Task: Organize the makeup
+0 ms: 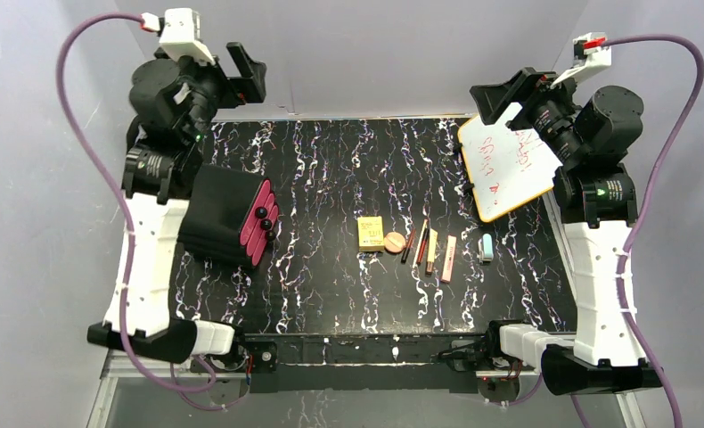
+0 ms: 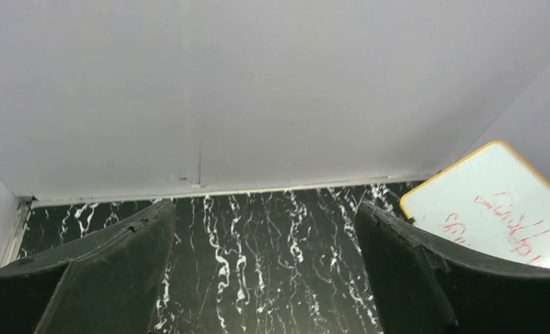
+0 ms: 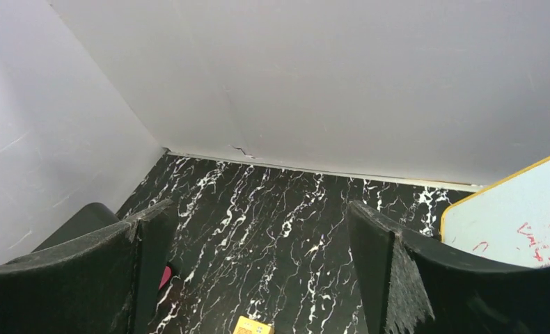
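The black box's pink drawers [image 1: 257, 223] sit shut, facing the makeup, so my left gripper should brace the box's back [image 1: 191, 212] before my right gripper opens the top drawer.
The makeup lies in a row mid-table: a yellow boxy packet [image 1: 371, 232], a round peach compact [image 1: 395, 241], a thin dark pencil [image 1: 409, 243] and a red pencil [image 1: 421, 242], a tan stick [image 1: 432, 251] and a pink tube [image 1: 449, 259]. The packet's top edge shows in the right wrist view [image 3: 251, 327]. My left gripper [image 1: 246, 69] is raised at the back left, open and empty. My right gripper [image 1: 504, 96] is raised at the back right, open and empty. Both are far from the makeup.
A black box with pink drawers [image 1: 233, 223] stands at the left, drawer fronts facing right. An orange-rimmed whiteboard [image 1: 509, 169] with red writing lies at the back right. A small pale blue item [image 1: 487, 247] lies right of the pink tube. Grey walls enclose the table.
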### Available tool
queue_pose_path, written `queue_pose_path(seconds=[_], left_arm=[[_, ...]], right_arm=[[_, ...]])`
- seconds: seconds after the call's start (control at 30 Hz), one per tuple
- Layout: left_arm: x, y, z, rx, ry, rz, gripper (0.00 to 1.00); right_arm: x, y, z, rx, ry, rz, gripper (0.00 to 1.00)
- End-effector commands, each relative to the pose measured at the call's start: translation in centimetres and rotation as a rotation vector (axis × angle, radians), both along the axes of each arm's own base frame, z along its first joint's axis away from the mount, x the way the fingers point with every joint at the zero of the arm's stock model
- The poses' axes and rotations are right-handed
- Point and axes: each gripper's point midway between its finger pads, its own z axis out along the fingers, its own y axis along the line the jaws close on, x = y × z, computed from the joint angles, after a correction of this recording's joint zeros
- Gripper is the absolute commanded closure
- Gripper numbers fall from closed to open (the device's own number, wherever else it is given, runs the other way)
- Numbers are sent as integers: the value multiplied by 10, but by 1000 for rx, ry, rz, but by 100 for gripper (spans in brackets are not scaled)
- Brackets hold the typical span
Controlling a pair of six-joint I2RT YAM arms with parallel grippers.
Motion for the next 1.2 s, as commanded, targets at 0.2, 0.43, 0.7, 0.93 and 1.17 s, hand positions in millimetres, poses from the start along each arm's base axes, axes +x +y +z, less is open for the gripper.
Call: queue_pose_path(seconds=[0.2,0.43,0.7,0.93,1.17], left_arm=[[-58,22,59,67,-220,32,2],[-59,134,38,320,-22,649,2],[-20,136,-42,431,241,603,1],[34,191,-89,203,383,616,2],[44,272,-182,-25,607,770,2]], right_arm=[[-6,6,12,-18,-52,43,1],[-9,29,-15,-16,54,191,1],[-22,48,-71,-111,178,208,1],[-38,54,-92,-152,213,223,1],[-46,61,-111,-144,257,274,1]])
